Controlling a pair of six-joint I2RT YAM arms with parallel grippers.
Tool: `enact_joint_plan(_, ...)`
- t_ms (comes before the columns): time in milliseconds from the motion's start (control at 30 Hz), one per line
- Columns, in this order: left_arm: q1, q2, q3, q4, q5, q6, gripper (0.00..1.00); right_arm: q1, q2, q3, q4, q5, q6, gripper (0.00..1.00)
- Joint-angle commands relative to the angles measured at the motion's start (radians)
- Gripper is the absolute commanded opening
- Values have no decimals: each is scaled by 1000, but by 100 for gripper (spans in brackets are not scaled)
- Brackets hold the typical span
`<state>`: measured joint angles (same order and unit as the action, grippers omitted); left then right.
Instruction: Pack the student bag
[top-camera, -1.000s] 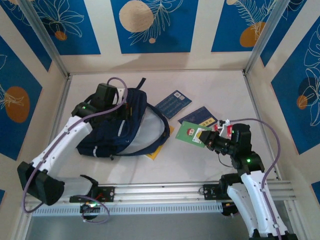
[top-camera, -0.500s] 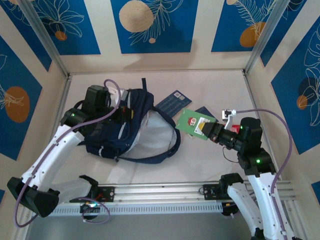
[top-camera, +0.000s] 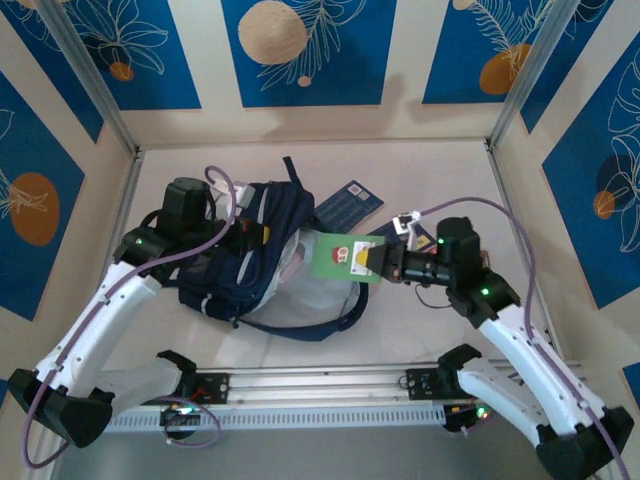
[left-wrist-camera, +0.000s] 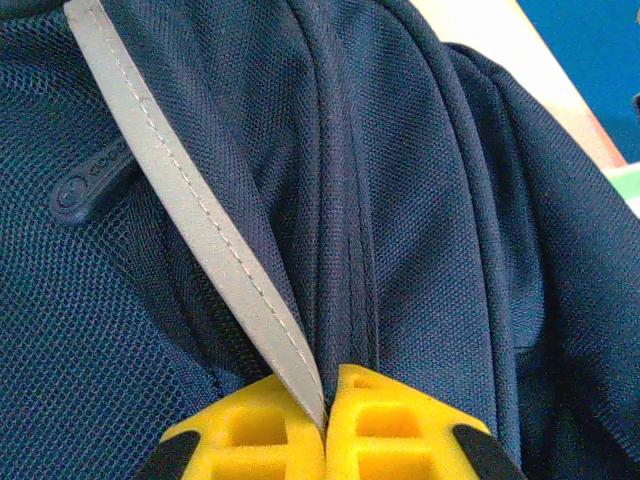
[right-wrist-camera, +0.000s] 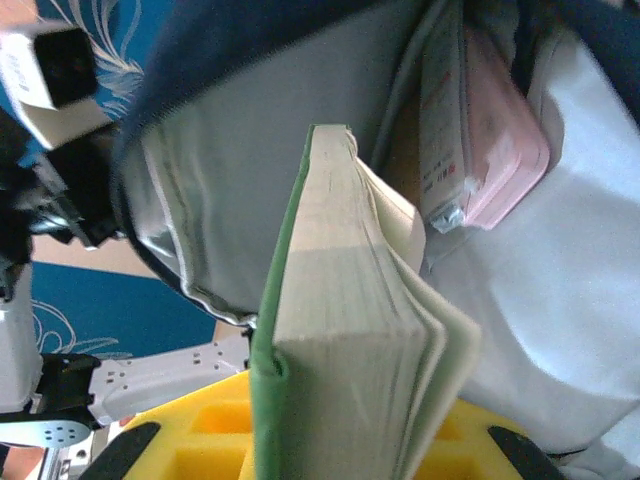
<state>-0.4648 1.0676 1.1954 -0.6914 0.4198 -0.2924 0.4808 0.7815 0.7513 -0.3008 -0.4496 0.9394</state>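
Note:
My right gripper should continue to push the green book (top-camera: 338, 258) in until it rests beside the pink case (right-wrist-camera: 503, 148), because the book is pointing edge-first into the bag's opening.
The student bag (top-camera: 262, 215), a navy backpack, lies left of centre with its pale grey lining (top-camera: 310, 292) open toward the right. My left gripper (top-camera: 243, 238) is shut on the bag's upper edge; in the left wrist view its yellow fingers (left-wrist-camera: 395, 425) pinch navy fabric (left-wrist-camera: 450, 250) and a grey reflective stripe (left-wrist-camera: 190, 200). My right gripper (top-camera: 384, 262) is shut on a thick green-covered book (top-camera: 342, 258), held at the bag's mouth. In the right wrist view the book (right-wrist-camera: 340, 320) stands edge-on before the lining (right-wrist-camera: 230, 160). A pink case (right-wrist-camera: 490, 120) lies inside the bag.
A dark blue booklet (top-camera: 347, 205) lies behind the bag. Another blue one (top-camera: 418, 232) is partly under the right arm. Enclosure walls stand close on three sides, and the metal rail (top-camera: 330, 385) runs along the near edge.
My right arm has carried the green book up off the table and left to the bag's opening. The left gripper has kept hold of the bag's edge and risen slightly with it.

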Motion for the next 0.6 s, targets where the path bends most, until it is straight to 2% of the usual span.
enact_joint_plan(0, -6, -52, 15, 216, 33, -18, 0, 84, 58, -37, 135, 70, 89, 0)
enact_joint_plan(300, -5, -27, -12, 366, 116, -141, 0, 225, 312, -64, 477, 239, 305, 0)
enact_joint_plan(567, -6, 3, 16, 367, 103, -148, 0, 312, 562, 50, 638, 301, 290, 0)
